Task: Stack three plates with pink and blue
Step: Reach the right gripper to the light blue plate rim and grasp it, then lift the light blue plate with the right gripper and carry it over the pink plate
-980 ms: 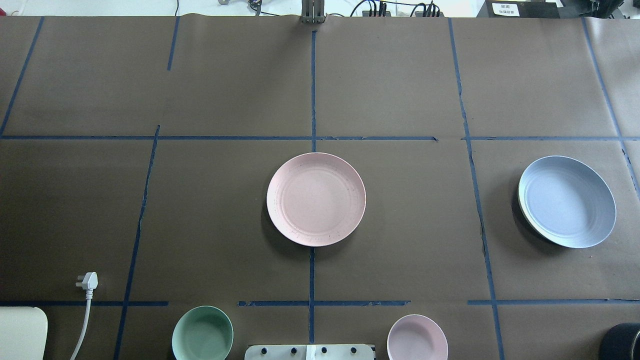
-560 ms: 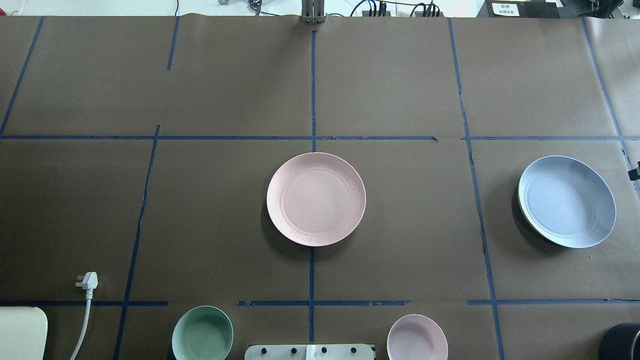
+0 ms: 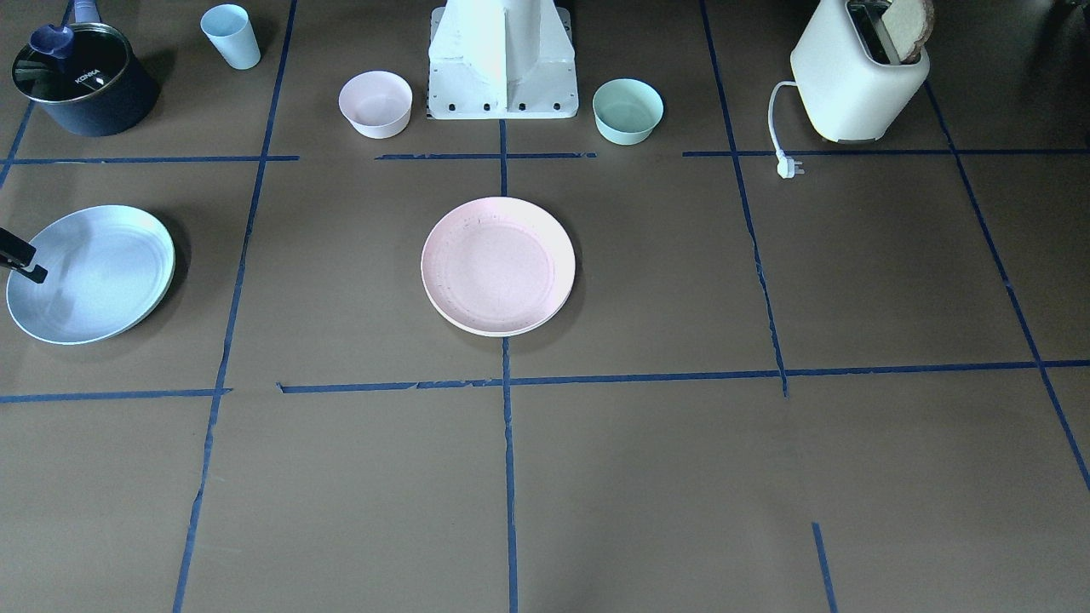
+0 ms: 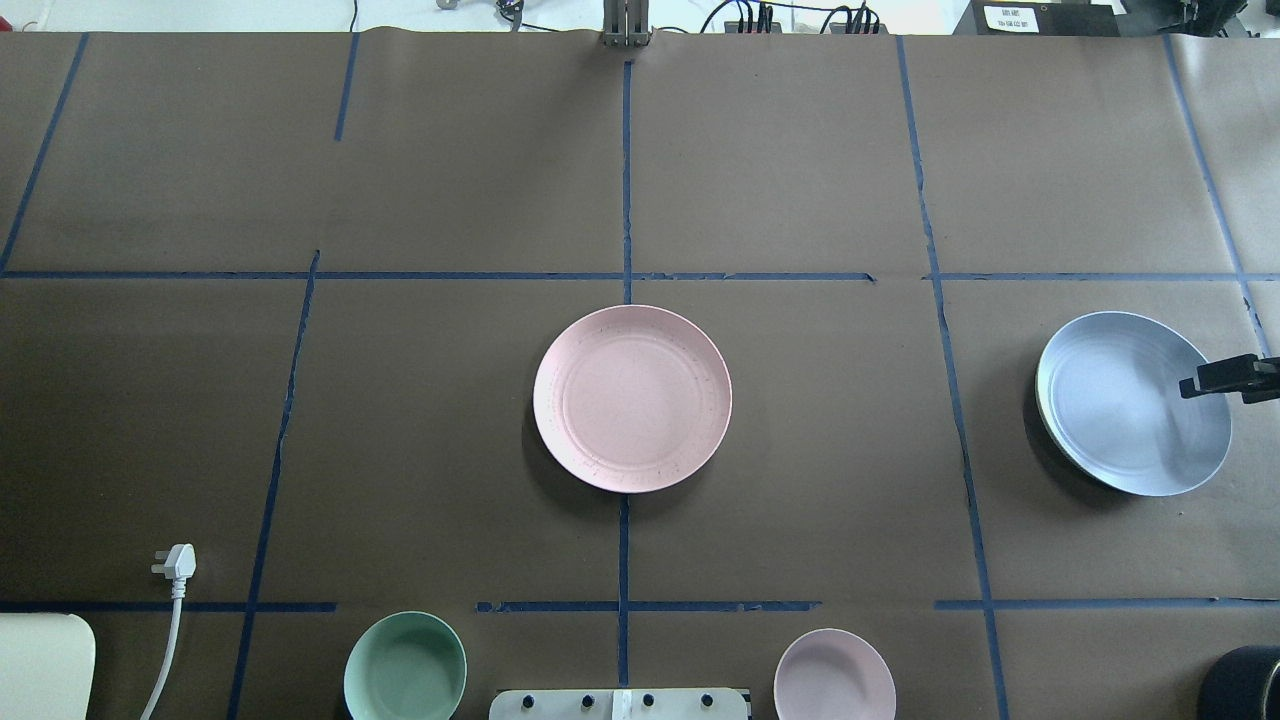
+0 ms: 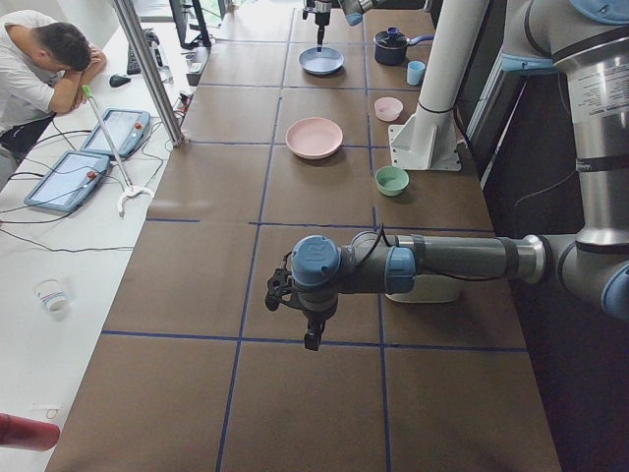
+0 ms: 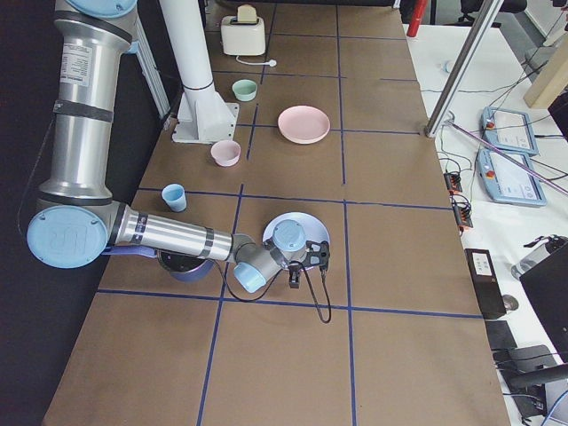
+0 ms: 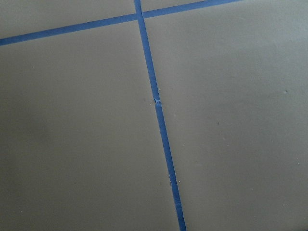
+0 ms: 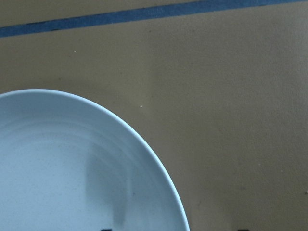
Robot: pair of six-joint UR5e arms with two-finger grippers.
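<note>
I see just a single thin rim (image 8: 152, 152) along the light blue plate's edge (image 3: 92, 274), so the plate will come up by itself and leave empty table when I lift.
The pale pink plate (image 4: 632, 398) lies alone at the table's middle, also in the front view (image 3: 498, 266). The light blue plate (image 4: 1133, 402) lies at the right, directly on the table. My right gripper (image 4: 1215, 380) comes in from the right edge, low over the blue plate's outer rim (image 3: 89, 272). In the right wrist view its two fingertips (image 8: 107, 229) stand apart, one over the plate (image 8: 72, 168), one over the table: open and empty. My left gripper (image 5: 310, 329) shows only in the exterior left view, over bare table, open and empty.
A mint-green bowl (image 4: 405, 668) and a small pink bowl (image 4: 835, 675) stand by the robot base (image 3: 502, 60). A toaster (image 3: 860, 72) with its plug (image 4: 177, 563), a dark pot (image 3: 81, 81) and a blue cup (image 3: 232, 36) stand at the near corners.
My right gripper has come into the overhead view from the right edge and now reaches over the blue plate's rim. The plates have not moved.
</note>
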